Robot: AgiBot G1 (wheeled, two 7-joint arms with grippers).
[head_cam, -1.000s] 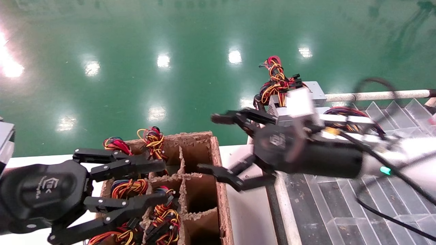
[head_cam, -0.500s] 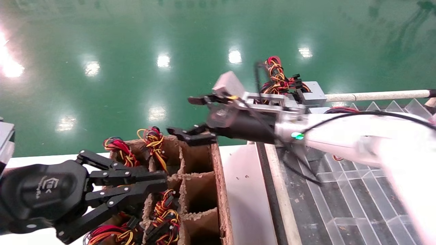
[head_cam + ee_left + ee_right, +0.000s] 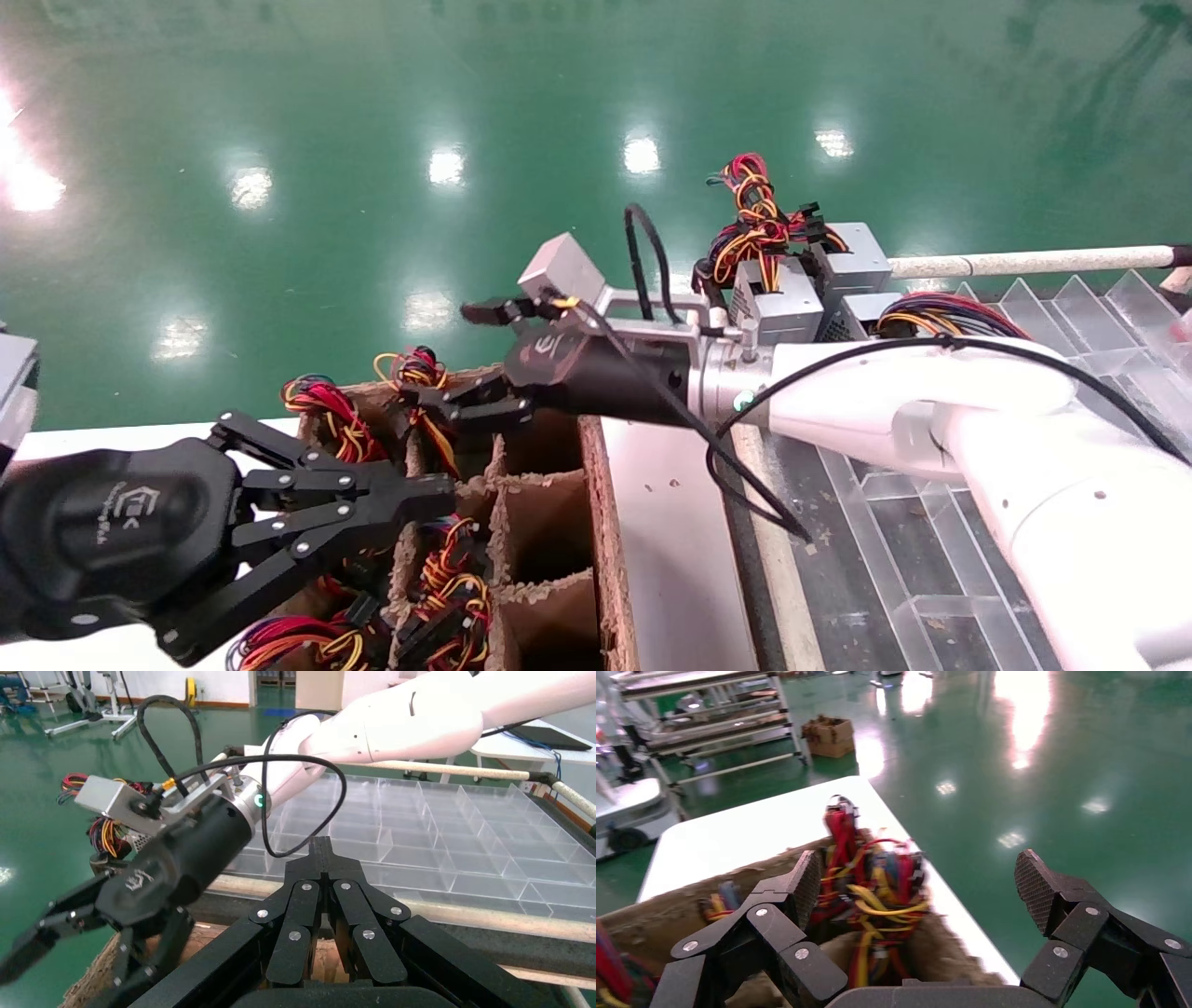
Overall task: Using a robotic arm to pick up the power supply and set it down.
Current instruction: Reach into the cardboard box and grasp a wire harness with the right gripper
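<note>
The hidden power supply should slide up out of its cell and hang underneath when the robot lifts the wire bundle [image 3: 416, 368], because wires trail down inside [image 3: 440, 441].
Power supplies stand in the cells of a cardboard box [image 3: 596, 485]; only their red, yellow and black wire bundles show. My right gripper [image 3: 463, 362] reaches across over the box's back row, open wide. One wire bundle [image 3: 421, 371] lies between and just beyond its fingers. In the right wrist view that bundle [image 3: 870, 881] sits between the spread pads [image 3: 807, 885] without touching them. My left gripper [image 3: 438, 486] hangs shut and empty over the box's near left cells; its joined tips [image 3: 320, 857] hold nothing.
More grey power supplies [image 3: 782, 298] with a wire tangle [image 3: 754, 214] sit at the back of a clear compartment tray [image 3: 931, 559] on the right. A white rod [image 3: 1024, 261] runs behind it. White tabletop [image 3: 670, 540] separates box and tray. Beyond is green floor.
My right arm swung left from over the tray to the box's back row, staying open. My left gripper went from open to shut.
</note>
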